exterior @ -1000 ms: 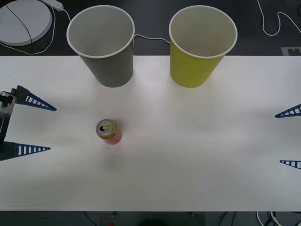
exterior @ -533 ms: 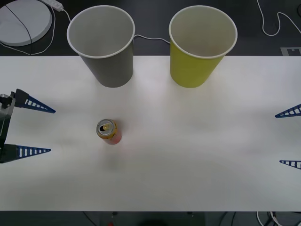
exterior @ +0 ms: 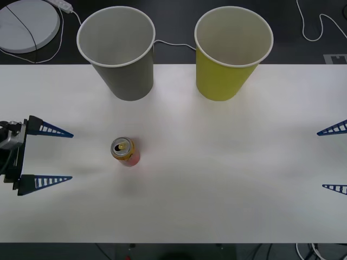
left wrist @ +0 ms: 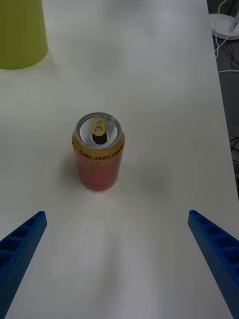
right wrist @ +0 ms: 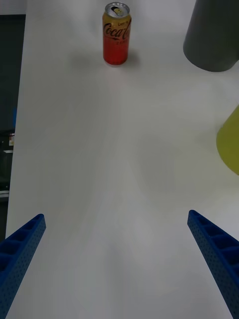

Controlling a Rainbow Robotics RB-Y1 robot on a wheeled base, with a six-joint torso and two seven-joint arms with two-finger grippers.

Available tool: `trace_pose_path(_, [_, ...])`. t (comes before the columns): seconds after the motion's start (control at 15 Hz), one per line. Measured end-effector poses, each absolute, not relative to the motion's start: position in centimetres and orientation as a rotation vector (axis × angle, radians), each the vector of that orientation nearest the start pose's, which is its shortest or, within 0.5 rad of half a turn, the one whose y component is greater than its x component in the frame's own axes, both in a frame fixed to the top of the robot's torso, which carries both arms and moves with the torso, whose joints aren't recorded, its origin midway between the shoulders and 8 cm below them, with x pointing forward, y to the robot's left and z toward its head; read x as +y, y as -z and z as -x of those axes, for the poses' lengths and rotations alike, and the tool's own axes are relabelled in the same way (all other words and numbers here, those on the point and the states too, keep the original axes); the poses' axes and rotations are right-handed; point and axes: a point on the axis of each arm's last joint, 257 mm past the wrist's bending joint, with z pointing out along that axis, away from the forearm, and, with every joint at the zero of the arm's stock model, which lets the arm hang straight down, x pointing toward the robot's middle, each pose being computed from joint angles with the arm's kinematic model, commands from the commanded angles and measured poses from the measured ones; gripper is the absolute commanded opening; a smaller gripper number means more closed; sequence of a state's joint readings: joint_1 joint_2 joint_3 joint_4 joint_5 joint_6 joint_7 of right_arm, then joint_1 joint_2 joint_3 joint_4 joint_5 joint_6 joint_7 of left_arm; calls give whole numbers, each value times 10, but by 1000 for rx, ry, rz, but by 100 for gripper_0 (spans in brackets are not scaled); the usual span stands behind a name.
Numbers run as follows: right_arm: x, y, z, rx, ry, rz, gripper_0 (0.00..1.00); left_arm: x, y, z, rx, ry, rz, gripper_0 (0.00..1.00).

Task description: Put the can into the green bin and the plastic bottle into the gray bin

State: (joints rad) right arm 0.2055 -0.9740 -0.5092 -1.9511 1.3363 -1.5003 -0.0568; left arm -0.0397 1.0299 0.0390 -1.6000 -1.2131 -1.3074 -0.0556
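I expect to find the can empty when I tip it over the green bin, because the dark opening (left wrist: 100,139) under the can's yellow tab (exterior: 126,151) is already open.
The can (exterior: 125,151) stands upright on the white table (exterior: 217,179), left of centre, with an orange-gold upper body and a red lower body. My left gripper (exterior: 70,156) is open at the table's left side, pointing at the can from a short way off. In the left wrist view the can (left wrist: 98,152) stands ahead of the open left gripper (left wrist: 116,214), between the lines of its fingers. The gray bin (exterior: 122,59) and the green bin (exterior: 227,59) stand side by side at the back. My right gripper (exterior: 321,160) waits open at the right edge. The plastic bottle is out of view.
A white round disc (exterior: 27,21) with a black cable lies off the table at the back left. A thin white cable (exterior: 173,43) runs behind the bins. The right wrist view holds the can (right wrist: 116,34), the gray bin (right wrist: 214,35) and the green bin (right wrist: 230,142).
My left gripper has moved right toward the can and squared up to it, still open. The can, both bins and the right gripper have stayed where they were.
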Motion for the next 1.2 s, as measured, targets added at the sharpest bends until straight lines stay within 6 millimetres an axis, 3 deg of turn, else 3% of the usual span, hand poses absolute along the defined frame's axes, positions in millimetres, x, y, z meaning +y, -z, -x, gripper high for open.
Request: trace_pose_path(1.2, [-319, 138, -320, 1563, -227, 1680, 100, 251, 276, -389, 1467, 522, -1286, 100])
